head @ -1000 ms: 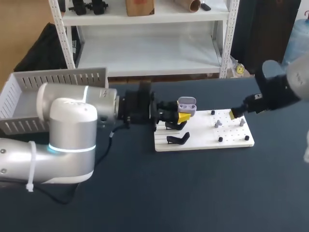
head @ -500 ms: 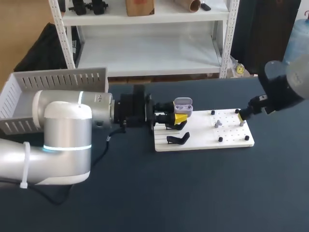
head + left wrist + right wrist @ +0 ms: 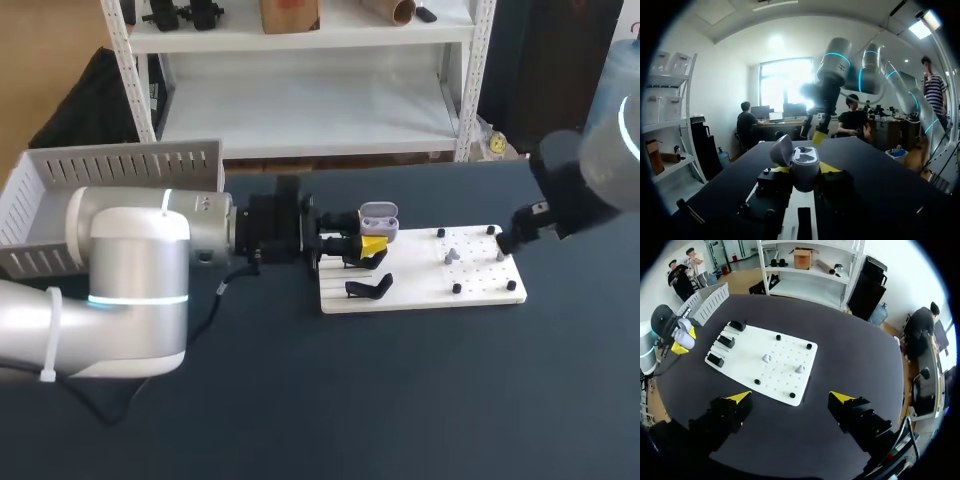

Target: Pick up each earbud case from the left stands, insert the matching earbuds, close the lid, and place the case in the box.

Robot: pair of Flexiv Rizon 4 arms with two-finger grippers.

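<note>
The small pale earbud (image 3: 500,256) is standing straight up among black pegs (image 3: 511,285), so I expect a hidden peg to stay behind when I pick up the earbud.
A lavender earbud case (image 3: 379,220) with its lid open is held above the left end of the white board (image 3: 420,285), with my left gripper (image 3: 368,243) shut on it. In the left wrist view the case (image 3: 804,169) sits between the yellow fingertips, lid (image 3: 782,150) tipped back. Two pale earbuds (image 3: 766,358) (image 3: 799,369) stand on the board (image 3: 747,365). My right gripper (image 3: 790,397) hangs open high over the board's near edge, holding nothing; in the head view it (image 3: 508,238) is at the board's right end.
Black stands (image 3: 368,288) sit on the board's left part, and small black pegs (image 3: 456,288) dot its right part. A slatted white box (image 3: 110,165) stands at the table's back left, behind my left arm. Dark tabletop surrounds the board.
My left gripper has drawn back a little to the left with the case. My right gripper has shifted slightly to the right at the board's end.
</note>
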